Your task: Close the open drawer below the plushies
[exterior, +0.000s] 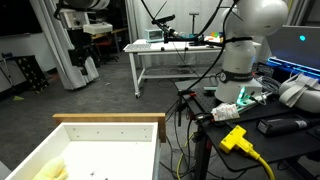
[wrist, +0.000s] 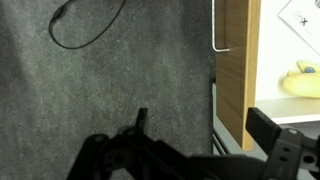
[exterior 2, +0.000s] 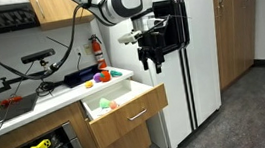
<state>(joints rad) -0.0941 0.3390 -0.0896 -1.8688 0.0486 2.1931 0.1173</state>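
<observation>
My gripper is above open carpet [wrist: 168, 88] on the outer side of the wooden drawer front [exterior 2: 132, 120]. I keep moving down until my fingers face that drawer front.
The drawer [exterior 2: 128, 120] stands pulled out from under the counter, with a tan wooden front and a white floor. It holds a green plush [exterior 2: 104, 105]. Plushies [exterior 2: 101, 78] sit on the counter above it. The drawer also shows in an exterior view [exterior: 110, 128], with a yellow plush [exterior: 50, 172] inside. My gripper [exterior 2: 152, 66] hangs open and empty in the air, above and to the right of the drawer front. In the wrist view my open fingers [wrist: 203, 125] have mostly bare carpet between them, with the wooden drawer front [wrist: 235, 70] by the right finger and its white handle [wrist: 220, 30] farther up.
A white fridge [exterior 2: 186, 58] stands close beside the drawer. Grey carpet with a black cable [wrist: 85, 25] lies below. A white metal-legged table [exterior: 170, 55] stands across the room. A yellow plug [exterior: 235, 138] and cables lie on a black bench.
</observation>
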